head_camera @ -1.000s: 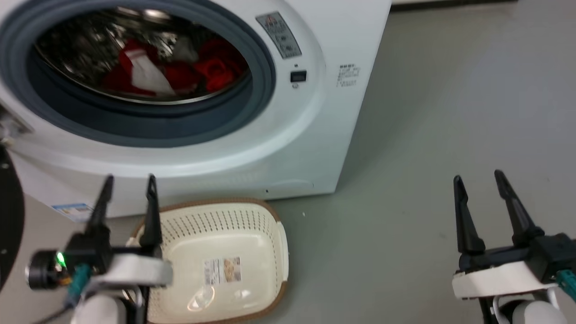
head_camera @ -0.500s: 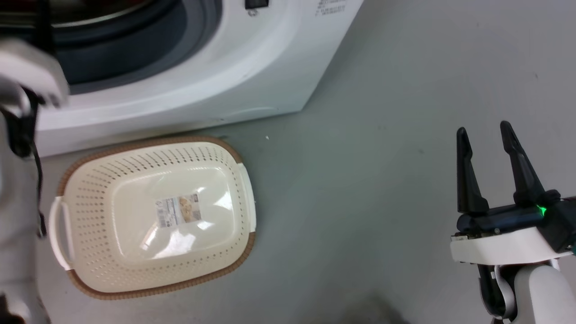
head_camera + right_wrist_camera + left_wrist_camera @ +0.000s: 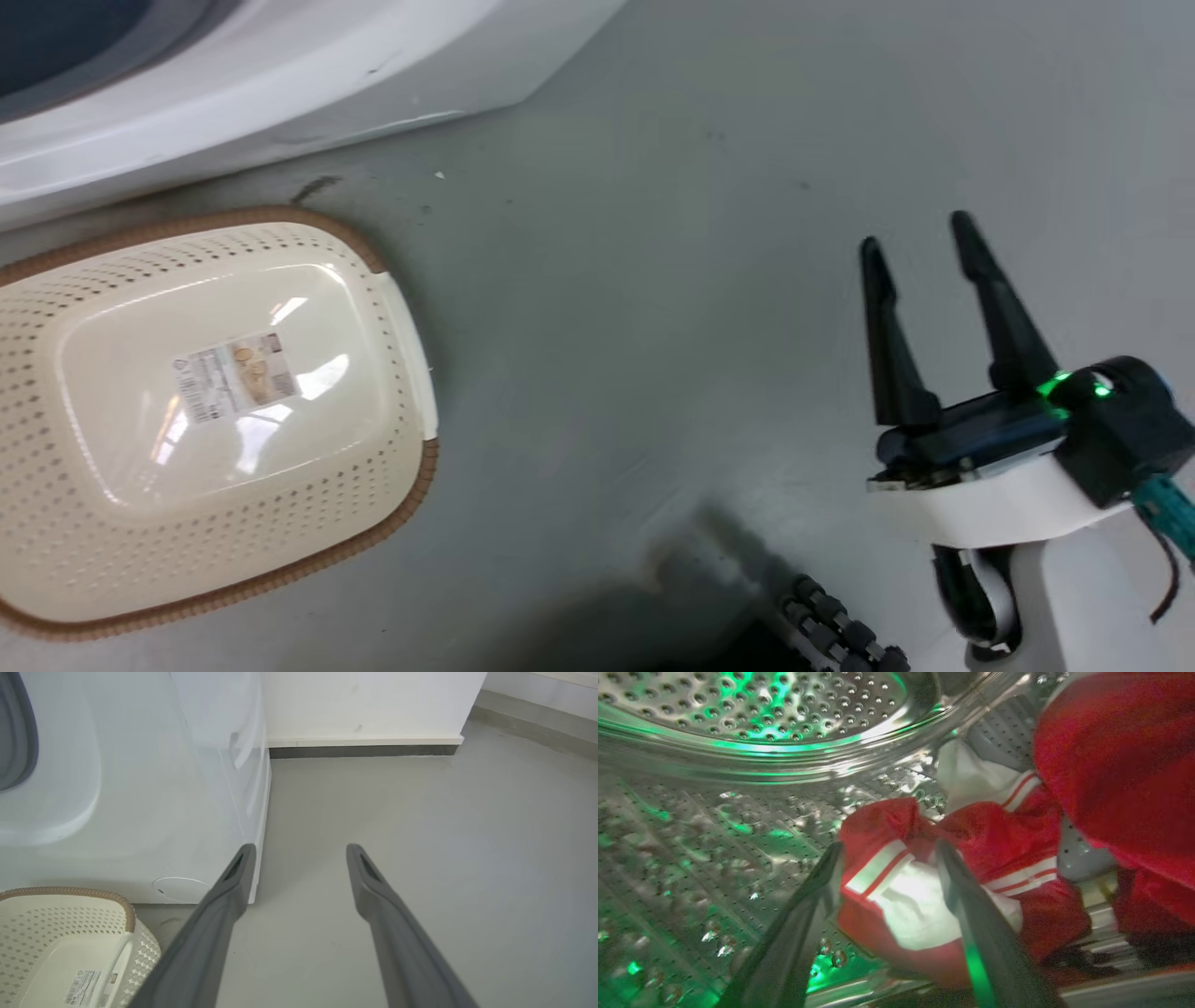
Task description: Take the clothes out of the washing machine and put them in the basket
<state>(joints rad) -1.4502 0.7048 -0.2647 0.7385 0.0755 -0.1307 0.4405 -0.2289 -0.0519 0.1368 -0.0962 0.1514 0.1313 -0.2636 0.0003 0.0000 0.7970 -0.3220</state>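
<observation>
The red and white clothes (image 3: 917,896) are separated from the other red fabric by a grey gap (image 3: 1082,850), so they will come out alone when I lift them.
In the left wrist view my left gripper (image 3: 887,851) is inside the washing machine's steel drum (image 3: 752,723), open, with its fingers on either side of a fold of the red and white clothes (image 3: 924,886); more red fabric (image 3: 1125,765) lies to the right. The cream basket (image 3: 215,411) with a brown rim stands empty on the floor before the washing machine (image 3: 243,84), and its corner shows in the right wrist view as the basket (image 3: 60,938). My right gripper (image 3: 920,233) hovers open over bare floor, well right of the basket; the right gripper (image 3: 301,847) holds nothing.
Grey floor (image 3: 672,233) spreads to the right of the machine. A white wall with a dark skirting (image 3: 364,749) runs behind. A dark roller wheel of my base shows at the lower edge near my right arm.
The head camera has tipped further down and right, so only an edge of the porthole still shows and my left arm has left that view. The right gripper stays open over the floor.
</observation>
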